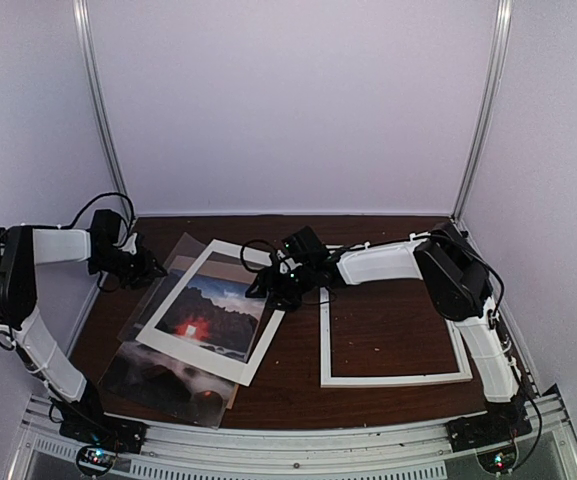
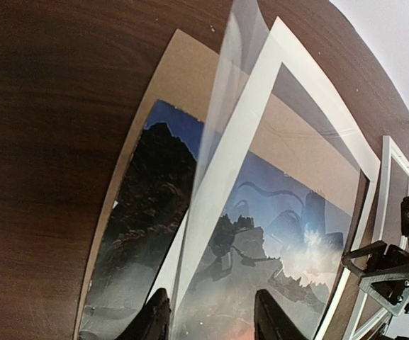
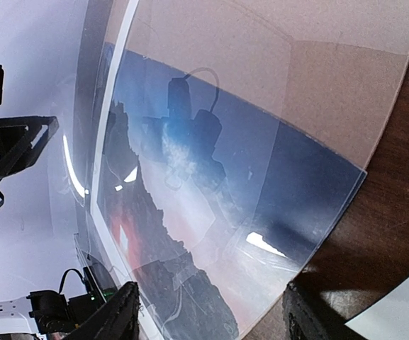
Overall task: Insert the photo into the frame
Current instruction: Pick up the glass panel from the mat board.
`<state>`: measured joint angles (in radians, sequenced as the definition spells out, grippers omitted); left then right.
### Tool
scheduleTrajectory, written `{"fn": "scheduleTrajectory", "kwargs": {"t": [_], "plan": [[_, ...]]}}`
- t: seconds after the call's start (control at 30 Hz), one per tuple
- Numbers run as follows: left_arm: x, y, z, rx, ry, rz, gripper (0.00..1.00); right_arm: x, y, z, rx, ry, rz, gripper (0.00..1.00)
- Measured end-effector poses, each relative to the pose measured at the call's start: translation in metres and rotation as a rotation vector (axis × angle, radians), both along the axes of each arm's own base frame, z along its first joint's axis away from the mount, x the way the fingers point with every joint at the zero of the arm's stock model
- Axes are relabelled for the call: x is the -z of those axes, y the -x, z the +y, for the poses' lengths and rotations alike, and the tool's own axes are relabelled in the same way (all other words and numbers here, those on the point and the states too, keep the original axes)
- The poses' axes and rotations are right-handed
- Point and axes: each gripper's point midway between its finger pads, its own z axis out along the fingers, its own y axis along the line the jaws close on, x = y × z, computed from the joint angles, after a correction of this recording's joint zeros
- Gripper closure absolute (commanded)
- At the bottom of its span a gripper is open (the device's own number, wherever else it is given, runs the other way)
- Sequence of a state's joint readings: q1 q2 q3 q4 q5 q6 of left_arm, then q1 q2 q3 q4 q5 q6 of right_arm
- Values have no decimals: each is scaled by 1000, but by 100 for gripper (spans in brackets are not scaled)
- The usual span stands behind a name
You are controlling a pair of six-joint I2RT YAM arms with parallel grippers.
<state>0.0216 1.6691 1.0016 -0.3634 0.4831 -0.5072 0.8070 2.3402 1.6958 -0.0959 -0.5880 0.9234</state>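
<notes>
My left gripper needs to shift, because the clear sheet's raised edge [image 2: 178,283] is off-center next to one gripper finger. The left gripper should center on that edge and lift the clear sheet up from the white mat.
The photo [image 1: 203,318] shows through the window of a white card mat [image 1: 253,352] at the middle left, and its dark lower part sticks out at the near left. The white frame [image 1: 398,378] lies flat on the right. My left gripper [image 1: 146,268] is at the stack's far left. In the left wrist view its jaws [image 2: 215,322] stand apart astride the raised edge of a clear sheet [image 2: 236,64], above the photo [image 2: 154,191]. My right gripper [image 1: 273,288] is at the mat's far right corner. It [image 3: 215,319] is open over the photo [image 3: 190,212].
A brown backing board [image 2: 176,78] lies under the photo. The clear sheet [image 1: 153,295] juts out at the stack's left. The enclosure's white walls and metal posts close in the back and sides. A strip of the mat [image 3: 395,319] lies right of my right fingers.
</notes>
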Motion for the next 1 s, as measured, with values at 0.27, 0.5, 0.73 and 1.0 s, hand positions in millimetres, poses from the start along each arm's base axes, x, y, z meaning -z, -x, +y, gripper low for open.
{"fn": "scheduleTrajectory", "kwargs": {"t": [0.27, 0.5, 0.73, 1.0], "plan": [[-7, 5, -1, 5, -2, 21, 73, 0, 1, 0, -23, 3, -17, 32], [-8, 10, -2, 23, -19, 43, 79, 0, 3, 0, -46, 2, -26, 32], [-9, 16, -13, 75, -53, 59, 87, 1, 6, -1, -71, -4, -25, 32], [-6, 24, -16, 96, -60, 87, 89, 0, 8, 0, -101, -7, -40, 32]]}}
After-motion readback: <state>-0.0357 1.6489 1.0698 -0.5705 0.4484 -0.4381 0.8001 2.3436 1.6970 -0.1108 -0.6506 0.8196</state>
